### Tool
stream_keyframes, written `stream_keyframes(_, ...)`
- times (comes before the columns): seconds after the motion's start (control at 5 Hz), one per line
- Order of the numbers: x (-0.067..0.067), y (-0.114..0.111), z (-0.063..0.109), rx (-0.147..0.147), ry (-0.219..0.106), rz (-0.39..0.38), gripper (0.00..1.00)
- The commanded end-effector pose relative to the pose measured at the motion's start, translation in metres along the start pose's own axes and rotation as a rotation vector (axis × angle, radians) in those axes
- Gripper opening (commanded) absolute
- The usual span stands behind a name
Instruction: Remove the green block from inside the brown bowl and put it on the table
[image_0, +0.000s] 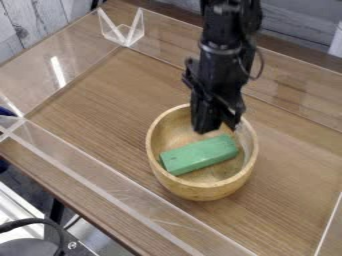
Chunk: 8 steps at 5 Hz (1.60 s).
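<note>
My gripper is closed and empty above the green block (195, 157), which lies flat in the bowl, so I should open my gripper and reach deeper around the block's far end (225, 146).
The green block (201, 155) lies flat inside the brown bowl (166, 174), stretched from the bowl's left toward its right rim. My black gripper (211, 124) hangs above the bowl's far side, just over the block's right end. Its fingers are pressed together with nothing between them, and the block is not lifted. The bowl rests on the table (107, 95), right of centre and toward the front.
Low clear acrylic walls (54, 75) edge the tabletop on all sides. A small clear acrylic piece (123, 30) stands at the far left corner. Bare wood extends to the left of and behind the bowl.
</note>
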<state>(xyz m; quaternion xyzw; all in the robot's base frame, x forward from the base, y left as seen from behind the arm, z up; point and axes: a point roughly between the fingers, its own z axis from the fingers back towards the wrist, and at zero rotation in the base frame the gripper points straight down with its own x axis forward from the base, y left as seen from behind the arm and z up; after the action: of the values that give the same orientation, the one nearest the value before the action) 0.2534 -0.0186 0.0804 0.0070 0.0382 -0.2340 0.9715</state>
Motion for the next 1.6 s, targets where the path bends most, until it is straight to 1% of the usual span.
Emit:
stream_keyframes(0.0,0.009,0.015,0.038,0.050,-0.087,0.026,0.00)
stream_keyframes(0.2,0.010,0.013,0.030,0.048,-0.085,0.011,0.00)
stream_keyframes(0.4,0.011,0.012,0.027,0.043,-0.083,0.005,1.00)
stream_keyframes(0.6,0.011,0.012,0.024,0.039,-0.082,0.002,0.00)
stream_keyframes(0.8,0.011,0.012,0.020,0.035,-0.080,-0.004,1.00)
stream_keyframes(1.0,0.012,0.011,0.017,0.032,-0.079,-0.008,0.00)
stream_keyframes(1.2,0.012,0.011,0.014,0.028,-0.075,-0.012,1.00)
stream_keyframes(1.4,0.012,0.011,0.010,0.024,-0.071,-0.016,1.00)
